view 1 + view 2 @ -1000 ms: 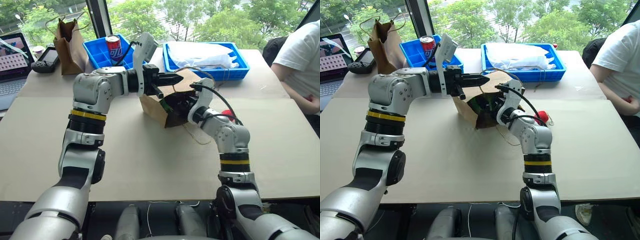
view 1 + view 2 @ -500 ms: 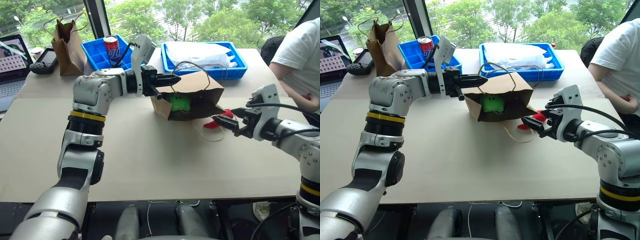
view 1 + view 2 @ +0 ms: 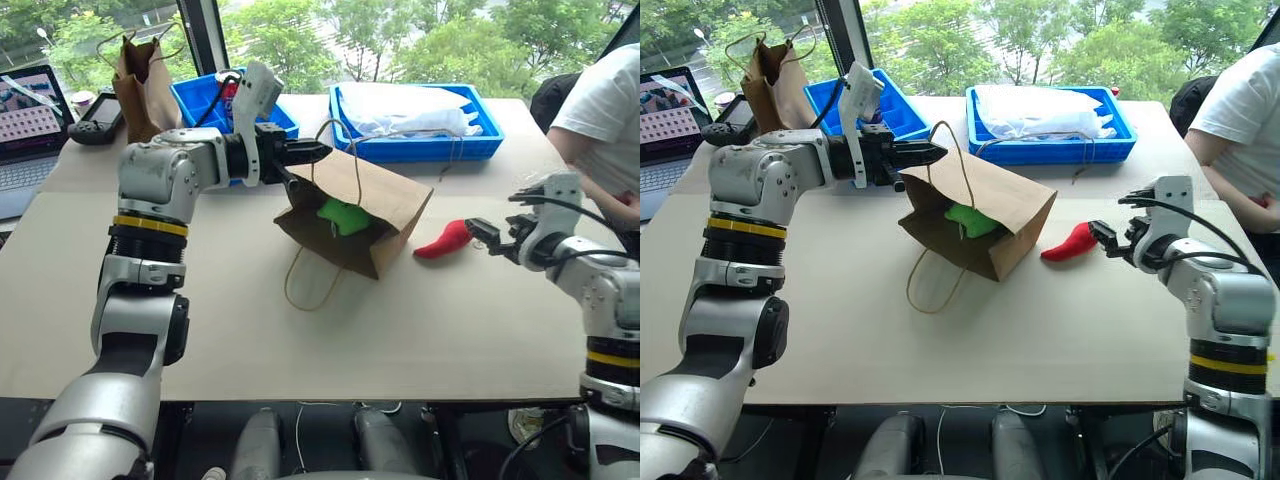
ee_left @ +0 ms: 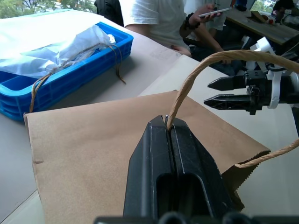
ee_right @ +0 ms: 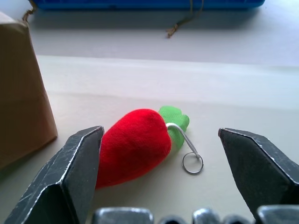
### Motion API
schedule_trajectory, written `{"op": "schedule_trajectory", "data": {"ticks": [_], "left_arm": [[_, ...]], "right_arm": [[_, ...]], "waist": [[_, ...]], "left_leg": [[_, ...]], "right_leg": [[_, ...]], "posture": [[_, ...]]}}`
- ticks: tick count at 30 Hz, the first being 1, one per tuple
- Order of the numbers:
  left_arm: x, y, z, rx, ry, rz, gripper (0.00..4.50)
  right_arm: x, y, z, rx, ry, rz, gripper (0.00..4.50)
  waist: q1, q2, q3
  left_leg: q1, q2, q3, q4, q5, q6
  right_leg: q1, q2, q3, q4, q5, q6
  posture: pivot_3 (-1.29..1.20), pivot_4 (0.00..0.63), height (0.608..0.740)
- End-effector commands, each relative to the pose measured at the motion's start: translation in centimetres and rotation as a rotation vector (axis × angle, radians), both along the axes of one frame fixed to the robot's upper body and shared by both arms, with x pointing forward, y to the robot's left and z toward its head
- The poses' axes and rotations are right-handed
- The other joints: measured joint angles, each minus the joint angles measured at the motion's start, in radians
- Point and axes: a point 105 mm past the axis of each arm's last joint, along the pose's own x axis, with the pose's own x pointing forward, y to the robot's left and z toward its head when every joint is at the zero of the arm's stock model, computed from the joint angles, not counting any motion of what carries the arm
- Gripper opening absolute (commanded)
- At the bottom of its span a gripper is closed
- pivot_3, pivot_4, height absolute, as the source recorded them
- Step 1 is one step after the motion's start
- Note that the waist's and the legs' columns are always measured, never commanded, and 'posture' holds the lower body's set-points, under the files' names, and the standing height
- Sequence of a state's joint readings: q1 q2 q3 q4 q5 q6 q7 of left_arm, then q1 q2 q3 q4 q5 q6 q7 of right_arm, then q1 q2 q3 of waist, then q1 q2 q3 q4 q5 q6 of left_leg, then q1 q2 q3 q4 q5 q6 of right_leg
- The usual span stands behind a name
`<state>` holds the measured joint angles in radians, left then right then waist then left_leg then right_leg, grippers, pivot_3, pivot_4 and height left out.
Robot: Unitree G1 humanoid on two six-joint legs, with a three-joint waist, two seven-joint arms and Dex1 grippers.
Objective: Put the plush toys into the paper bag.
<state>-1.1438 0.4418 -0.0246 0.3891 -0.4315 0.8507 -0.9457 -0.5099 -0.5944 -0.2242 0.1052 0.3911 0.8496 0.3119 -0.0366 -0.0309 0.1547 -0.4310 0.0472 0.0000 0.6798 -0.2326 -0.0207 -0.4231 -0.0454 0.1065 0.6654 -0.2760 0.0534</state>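
I expect the red chili plush toy (image 3: 444,240) to squeeze thin and bend around the fingers when I lift it, because it has a plump, fuzzy body (image 5: 134,145).
The paper bag (image 3: 390,195) lies tilted on the table with its mouth toward me. My left gripper (image 3: 318,151) is shut on one twisted handle (image 4: 205,65) at the bag's raised rim. The green plush toy (image 3: 341,216) sits inside the mouth. To the right of the bag, the red chili-shaped plush toy (image 3: 443,240) lies on the table, apart from it. My right gripper (image 3: 482,233) is open just right of the chili, pointing at it. The chili (image 5: 135,144) lies just beyond and between the spread fingers (image 5: 74,163), with its green top and key ring showing.
Two blue bins (image 3: 410,148) (image 3: 200,105) stand at the back. A narrower brown bag (image 3: 140,85), a black device (image 3: 95,115) and a laptop (image 3: 25,110) are at the back left. A person (image 3: 600,110) sits at the right edge. The bag's second handle (image 3: 305,290) trails on the table.
My right gripper has drawn out of the bag's mouth and swung far right, ending beside the red chili. The green toy stays inside. My left gripper has pulled the handle left, turning the bag.
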Motion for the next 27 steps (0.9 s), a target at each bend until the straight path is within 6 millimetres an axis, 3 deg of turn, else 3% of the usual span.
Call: {"op": "schedule_trajectory", "data": {"ticks": [1,3,6,13,16,18,25,27], "left_arm": [[-0.7,-0.1,2.4,-0.007,-0.078,-0.010,0.00],[-0.6,0.5,2.7,-0.004,-0.086,0.009,0.00],[-0.8,1.0,3.3,-0.018,-0.085,0.023,0.00],[-2.1,-0.9,2.2,-0.047,-0.024,-0.048,0.00],[-2.5,-2.1,2.0,-0.070,-0.003,-0.078,0.00],[-2.8,-2.9,2.0,-0.087,0.011,-0.104,0.00],[-2.8,-3.9,1.5,-0.100,0.029,-0.127,0.00],[-2.7,-4.3,1.6,-0.111,0.033,-0.139,0.00]], "right_arm": [[1.2,0.2,-0.2,0.037,-0.060,-0.037,4.41],[1.5,0.9,-1.2,0.072,-0.049,-0.036,4.41],[1.8,1.6,-2.1,0.107,-0.046,-0.031,3.81],[2.2,1.0,-1.5,0.118,-0.134,-0.059,1.57],[2.0,0.9,-0.1,0.087,-0.171,-0.035,0.48],[1.2,0.5,1.3,0.019,-0.186,-0.006,0.06],[-4.7,-0.5,6.1,-0.232,-0.118,0.148,0.06],[-7.3,0.8,7.1,-0.234,-0.067,0.269,0.06]], "waist": [[-0.003,0.000,0.000],[-0.004,0.000,0.000],[-0.007,0.000,0.000],[0.000,0.000,0.000],[-0.001,0.000,0.000],[-0.001,0.001,0.000],[0.005,0.003,0.001],[0.004,0.003,0.001]], "left_leg": [[0.000,0.000,0.000,0.000,0.000,0.000],[0.000,0.000,0.000,0.000,0.000,0.000],[0.000,0.000,0.000,0.000,0.000,0.000],[0.001,0.000,-0.001,0.000,0.000,0.000],[0.001,0.000,0.000,0.000,0.000,0.000],[0.000,0.000,0.000,0.000,0.000,0.000],[0.000,0.000,-0.001,0.000,0.000,0.000],[0.000,0.000,-0.001,0.000,0.000,0.000]], "right_leg": [[0.000,0.000,0.000,0.000,0.000,0.000],[0.000,0.000,0.000,0.001,0.000,0.000],[0.000,0.000,0.000,0.001,0.000,0.000],[0.002,-0.001,0.000,0.001,0.000,0.000],[0.001,-0.001,0.000,0.001,0.000,0.000],[0.001,-0.001,0.000,0.001,0.000,0.000],[0.001,0.000,0.000,0.001,0.000,0.000],[0.001,0.000,0.000,-0.001,0.000,0.000]], "posture": [[0.00,0.150,0.715],[0.00,0.150,0.715],[0.00,0.150,0.715],[0.00,0.150,0.715],[0.00,0.150,0.715],[0.00,0.150,0.715],[0.00,0.150,0.715],[0.00,0.150,0.715]]}}
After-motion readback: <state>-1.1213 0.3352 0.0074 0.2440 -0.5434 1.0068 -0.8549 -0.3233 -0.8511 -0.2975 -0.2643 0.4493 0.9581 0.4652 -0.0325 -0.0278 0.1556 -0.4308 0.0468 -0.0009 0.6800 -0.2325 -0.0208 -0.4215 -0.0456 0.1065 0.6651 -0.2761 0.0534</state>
